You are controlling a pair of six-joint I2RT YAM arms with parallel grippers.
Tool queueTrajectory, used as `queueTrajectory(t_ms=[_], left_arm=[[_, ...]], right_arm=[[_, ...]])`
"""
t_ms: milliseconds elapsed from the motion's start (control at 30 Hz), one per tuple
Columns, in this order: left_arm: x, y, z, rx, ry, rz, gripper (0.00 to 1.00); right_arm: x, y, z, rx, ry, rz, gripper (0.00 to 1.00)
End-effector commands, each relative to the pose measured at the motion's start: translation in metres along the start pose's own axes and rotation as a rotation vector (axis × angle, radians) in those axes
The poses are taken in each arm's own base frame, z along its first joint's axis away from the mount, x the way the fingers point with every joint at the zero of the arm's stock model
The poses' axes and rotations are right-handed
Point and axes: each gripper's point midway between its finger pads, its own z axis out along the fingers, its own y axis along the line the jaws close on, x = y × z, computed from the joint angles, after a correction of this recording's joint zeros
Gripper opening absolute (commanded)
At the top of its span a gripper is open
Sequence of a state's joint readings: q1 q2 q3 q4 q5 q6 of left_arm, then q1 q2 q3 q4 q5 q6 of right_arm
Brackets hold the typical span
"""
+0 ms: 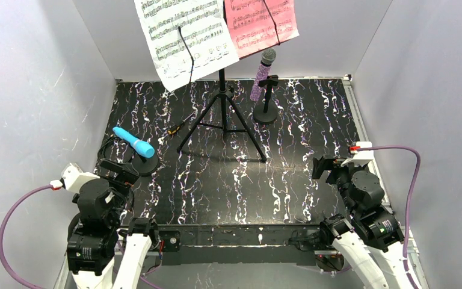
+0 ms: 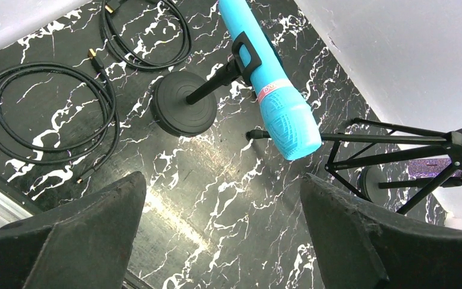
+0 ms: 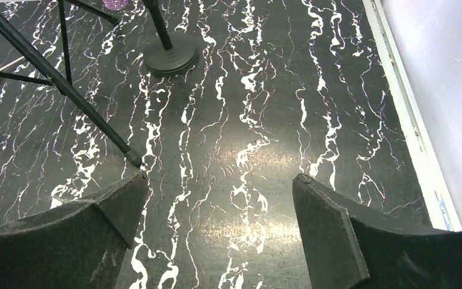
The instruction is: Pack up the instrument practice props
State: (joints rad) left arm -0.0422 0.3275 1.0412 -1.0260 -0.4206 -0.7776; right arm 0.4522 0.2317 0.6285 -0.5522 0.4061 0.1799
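Note:
I should go on moving my open left gripper toward the microphone's body (image 1: 127,138) and close it across the body, because the blue microphone raised on its holder (image 1: 145,149) is clear of the cables.
A blue microphone (image 1: 133,142) sits clipped in a small black round-based holder (image 1: 146,164) at the left; both show in the left wrist view, the microphone (image 2: 271,90) above its holder base (image 2: 183,112). A purple glitter microphone with a grey head (image 1: 263,75) stands in a second holder (image 1: 266,114) at the back. A white music sheet (image 1: 183,37) and a pink music sheet (image 1: 260,23) hang on the tripod. My left gripper (image 1: 120,170) is open and empty near the blue microphone's holder. My right gripper (image 1: 326,167) is open and empty at the right.
A tall black tripod (image 1: 221,114) stands mid-back; one leg tip (image 3: 133,159) lies near my right gripper. Coiled black cables (image 2: 48,114) lie at the left by the wall. Grey walls enclose the black marbled table (image 1: 289,174). The second holder base (image 3: 169,57) shows far ahead.

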Motion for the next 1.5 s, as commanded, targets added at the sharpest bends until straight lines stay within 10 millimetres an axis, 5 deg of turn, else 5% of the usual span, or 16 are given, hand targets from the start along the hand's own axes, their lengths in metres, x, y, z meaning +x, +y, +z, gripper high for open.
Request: queueTrajectory(t_ms=[0, 367, 700, 1200, 1467], left_arm=[[-0.004, -0.007, 0.001, -0.002, 0.020, 0.031, 0.98], [0.004, -0.024, 0.011, -0.088, 0.206, 0.098, 0.98], [-0.012, -0.046, 0.047, -0.305, 0.306, 0.113, 0.98], [-0.004, -0.062, 0.152, -0.366, 0.421, -0.172, 0.96], [0.020, -0.053, 0.177, -0.422, 0.523, -0.153, 0.89]], right_arm=[[-0.022, 0.002, -0.006, -0.015, -0.060, 0.010, 0.99], [-0.022, 0.008, -0.004, -0.048, -0.053, -0.003, 0.99], [-0.020, 0.021, -0.003, -0.118, -0.044, -0.031, 0.99], [-0.019, 0.028, -0.001, -0.159, -0.037, -0.048, 0.99], [-0.018, 0.028, 0.001, -0.157, -0.026, -0.052, 0.99]])
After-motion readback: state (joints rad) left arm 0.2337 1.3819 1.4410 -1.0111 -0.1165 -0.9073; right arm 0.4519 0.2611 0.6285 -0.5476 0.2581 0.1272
